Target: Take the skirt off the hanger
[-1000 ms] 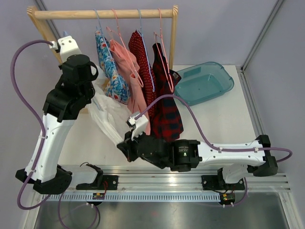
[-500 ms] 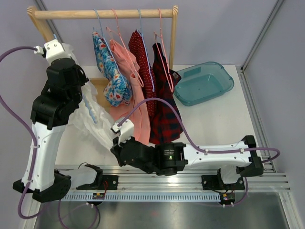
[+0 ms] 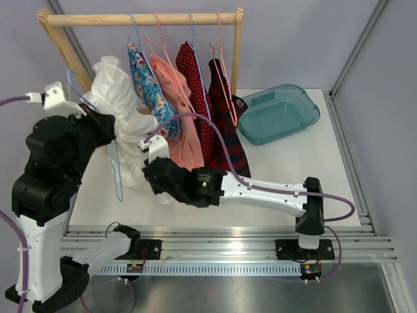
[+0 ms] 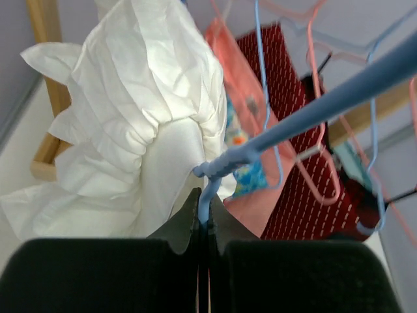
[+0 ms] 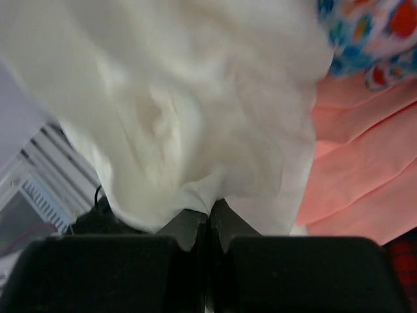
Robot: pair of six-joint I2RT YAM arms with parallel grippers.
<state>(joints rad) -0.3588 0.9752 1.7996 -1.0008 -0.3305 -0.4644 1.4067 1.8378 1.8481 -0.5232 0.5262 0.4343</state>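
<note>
I should lower the hanger while my right gripper pulls the skirt toward the teal tub (image 3: 279,115), because the white skirt (image 3: 117,94) is bunched up on the hanger next to my left gripper.
The white skirt (image 3: 120,98) is bunched beside a light blue hanger (image 3: 117,171) held off the rail, at the left. My left gripper (image 3: 104,127) is shut on the blue hanger (image 4: 207,195), with the skirt (image 4: 137,130) draped beside it. My right gripper (image 3: 151,175) is shut on the skirt's lower edge (image 5: 195,150), the cloth loose and bunched between both arms.
A wooden rail (image 3: 140,19) holds several garments on hangers: a floral one (image 3: 151,91), a pink one (image 3: 179,104), a red dotted one (image 3: 199,85) and a dark plaid one (image 3: 225,124). A teal tub (image 3: 279,112) sits at the back right.
My left arm has swung left and toward the near edge with the hanger. The skirt has risen and bunched up. My right arm has reached further left and back, still gripping the cloth.
</note>
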